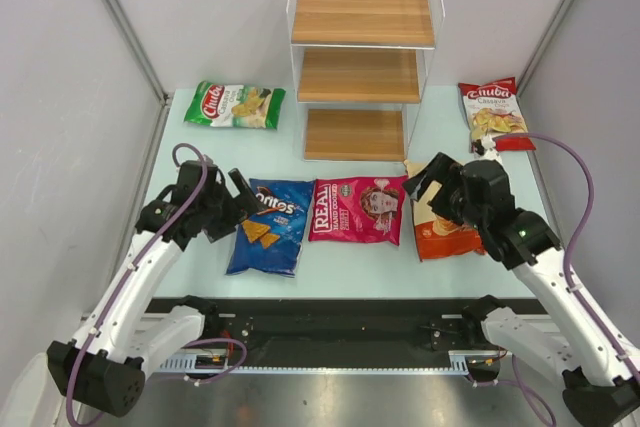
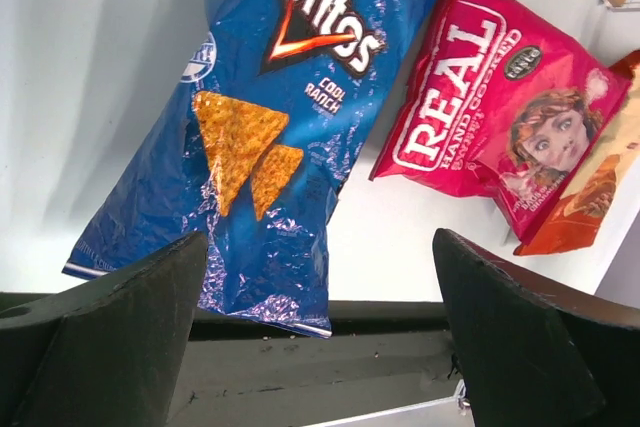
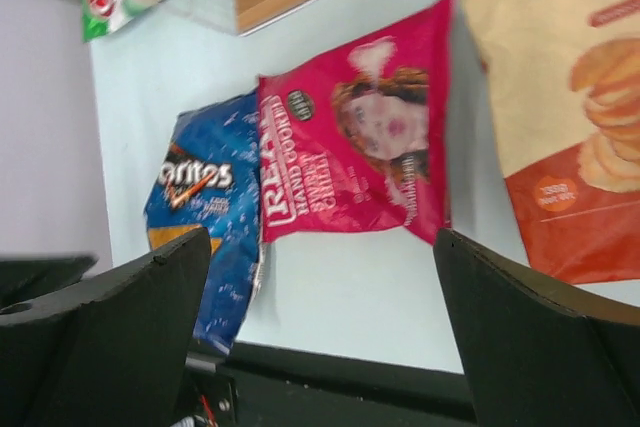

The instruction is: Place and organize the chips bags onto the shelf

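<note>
The red Chuba bag (image 1: 493,111) is clear of the orange-and-cream bag, so my right gripper should carry on going toward its near edge (image 1: 515,144) until the open fingers close there.
The shelf (image 1: 362,72) stands at the back middle, its three wooden boards bare. The green Chuba bag (image 1: 235,104) lies to its left, the red Chuba cassava bag (image 1: 494,113) to its right. The blue Doritos bag (image 1: 271,226), pink Real bag (image 1: 358,210) and orange-and-cream bag (image 1: 441,228) lie in a row near the front. My left gripper (image 1: 238,202) is open and empty, over the Doritos bag's (image 2: 270,117) left edge. My right gripper (image 1: 428,181) is open and empty, above the orange-and-cream bag (image 3: 570,117).
Grey walls close in the table on the left and right. A black rail (image 1: 330,322) runs along the near edge between the arm bases. A purple cable (image 1: 580,177) loops beside the right arm.
</note>
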